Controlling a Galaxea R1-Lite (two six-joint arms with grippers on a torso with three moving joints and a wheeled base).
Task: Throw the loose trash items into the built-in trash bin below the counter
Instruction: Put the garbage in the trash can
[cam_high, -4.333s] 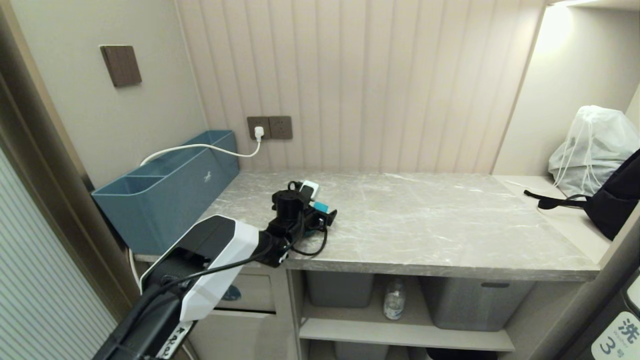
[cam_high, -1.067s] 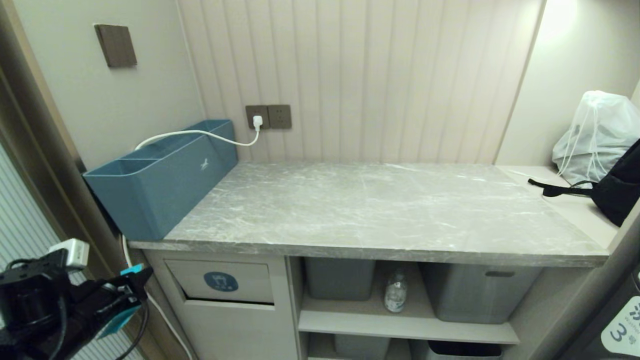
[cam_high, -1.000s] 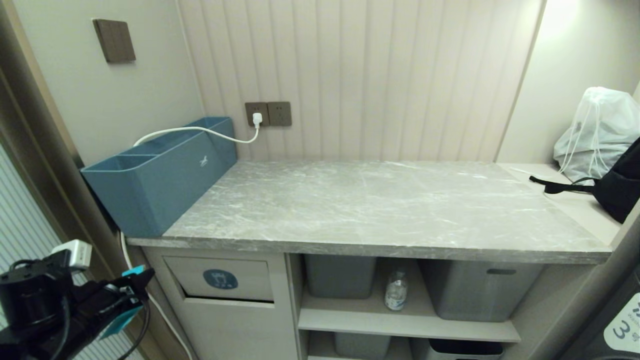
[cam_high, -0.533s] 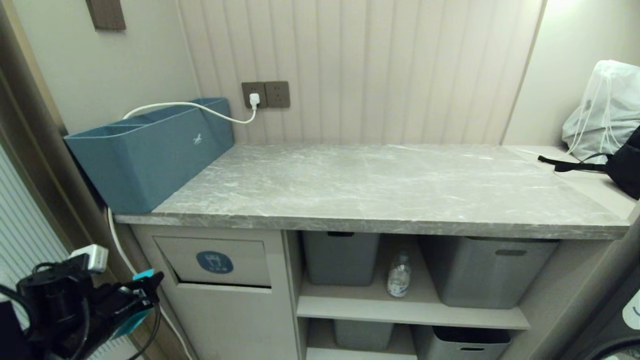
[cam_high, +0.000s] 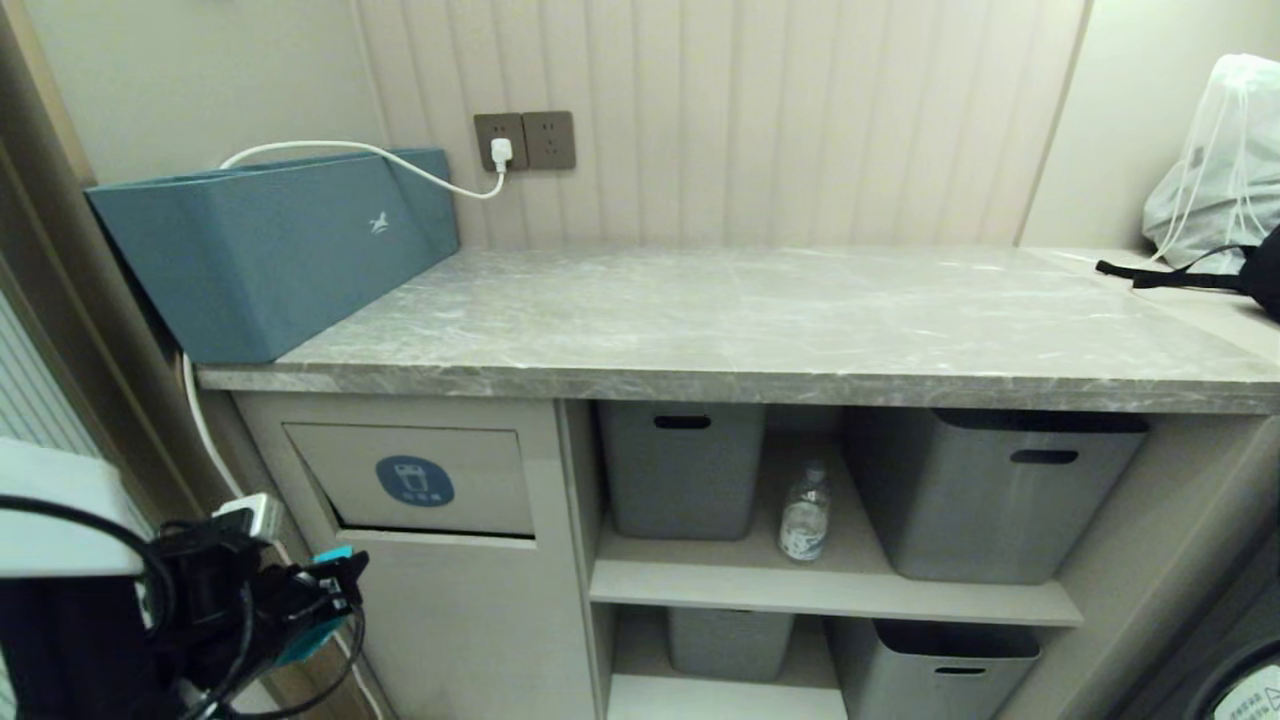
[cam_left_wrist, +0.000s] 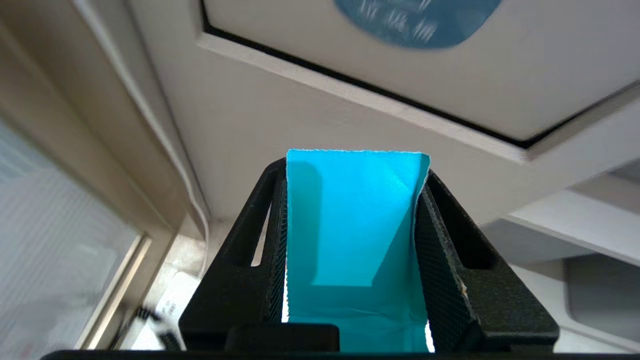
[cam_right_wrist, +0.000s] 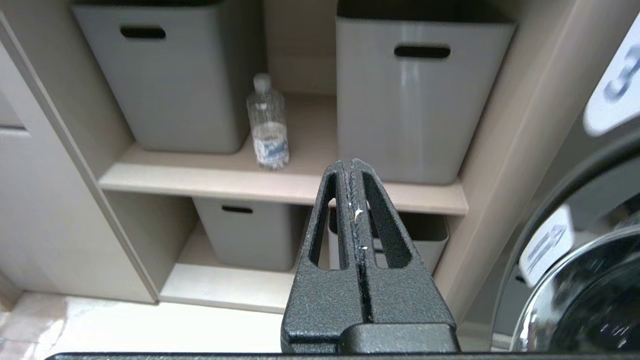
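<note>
The way from the turquoise strip (cam_left_wrist: 357, 219) to the bin flap's lower edge (cam_high: 434, 535) is open, so my left gripper should now go, push the flap in and let go of the strip inside the bin.
My left gripper (cam_high: 335, 590) is shut on a bright-turquoise folded strip (cam_left_wrist: 350, 235), which fills the gap between its black fingers (cam_left_wrist: 445, 240). It hangs low at the left, in front of and slightly below the built-in trash bin's flap (cam_high: 410, 480) with its round blue sticker (cam_left_wrist: 417, 22). The flap sits closed in the beige cabinet front under the grey marble counter (cam_high: 760, 320). A clear plastic water bottle (cam_high: 803, 512) stands upright on the upper shelf between two grey tubs; its white cap shows on the water bottle (cam_right_wrist: 268, 125) in the right wrist view. My right gripper (cam_right_wrist: 352, 167) is shut and empty, facing the shelves.
A long teal-blue box (cam_high: 260, 250) stands on the counter's left end, with a white cable (cam_high: 340, 150) running to a wall socket. Grey tubs (cam_high: 990, 490) fill the shelves. A white drawstring bag (cam_high: 1215, 160) and a black bag strap (cam_high: 1170, 275) lie at the right. A washing machine door (cam_right_wrist: 590, 280) stands beside the shelves.
The head view has sunk, so counter and cabinet now stand higher and nearer. My left gripper, still holding the turquoise strip, has moved left and down from over the counter toward the bin flap.
</note>
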